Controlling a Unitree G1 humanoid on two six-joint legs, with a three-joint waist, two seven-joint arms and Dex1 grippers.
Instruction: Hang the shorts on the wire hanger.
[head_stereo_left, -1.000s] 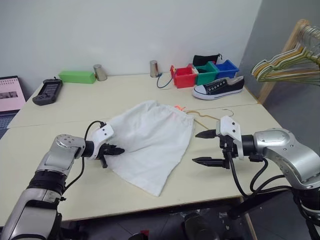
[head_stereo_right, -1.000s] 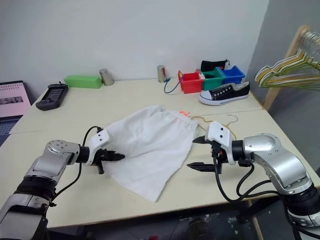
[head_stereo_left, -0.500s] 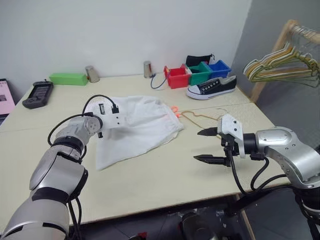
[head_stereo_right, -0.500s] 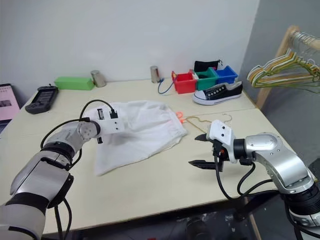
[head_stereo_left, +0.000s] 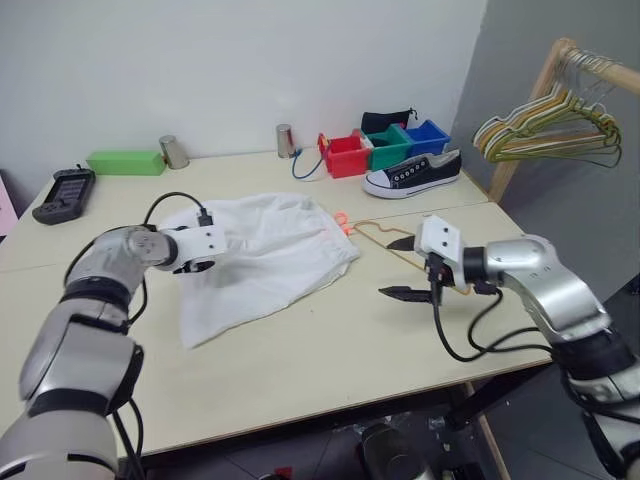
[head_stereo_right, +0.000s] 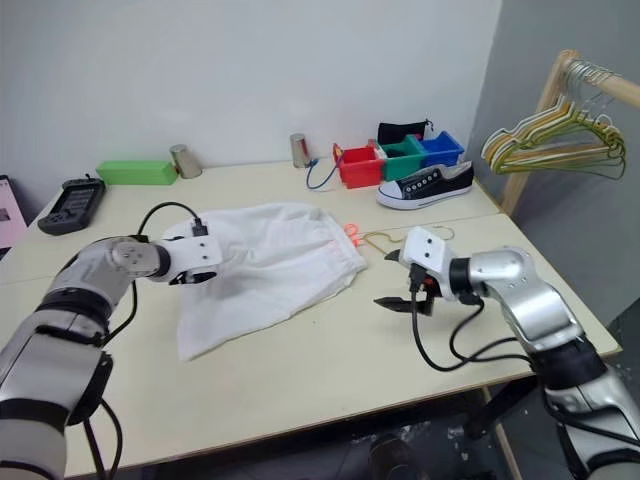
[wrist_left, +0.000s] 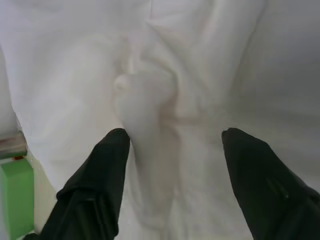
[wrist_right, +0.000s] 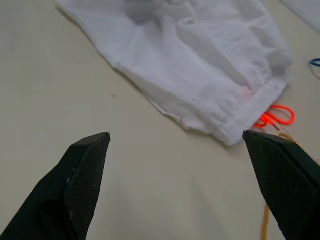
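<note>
I expect the white shorts (head_stereo_left: 262, 262) to spread out wider and flatter when I pull the waistband, because the fabric lies bunched in loose folds (head_stereo_left: 305, 235) near the waistband.
The white shorts (head_stereo_left: 265, 255) lie crumpled on the table, with the orange drawstring (head_stereo_left: 343, 221) at their right end. Just right of the drawstring, the thin tan wire hanger (head_stereo_left: 383, 234) lies flat on the table. My left gripper (head_stereo_left: 194, 266) hovers over the left part of the shorts. Its fingers (wrist_left: 112, 165) stand open around a raised fold of the fabric (wrist_left: 145, 95) without gripping it. My right gripper (head_stereo_left: 389, 268) is open and empty, just right of the shorts and over the hanger's near side, pointing at the waistband (wrist_right: 235, 120).
At the back of the table (head_stereo_left: 300, 350) stand a black sneaker (head_stereo_left: 412, 173), red, green and blue bins (head_stereo_left: 343, 155), two metal cups (head_stereo_left: 172, 151), a green box (head_stereo_left: 125, 161) and a black device (head_stereo_left: 62, 190). A wooden rack with a bunch of hangers (head_stereo_left: 545, 130) stands on the right.
My left gripper dragged the shorts' near edge back over the rest, then opened and let go. My right gripper moved forward toward the hanger. The camera turned right.
</note>
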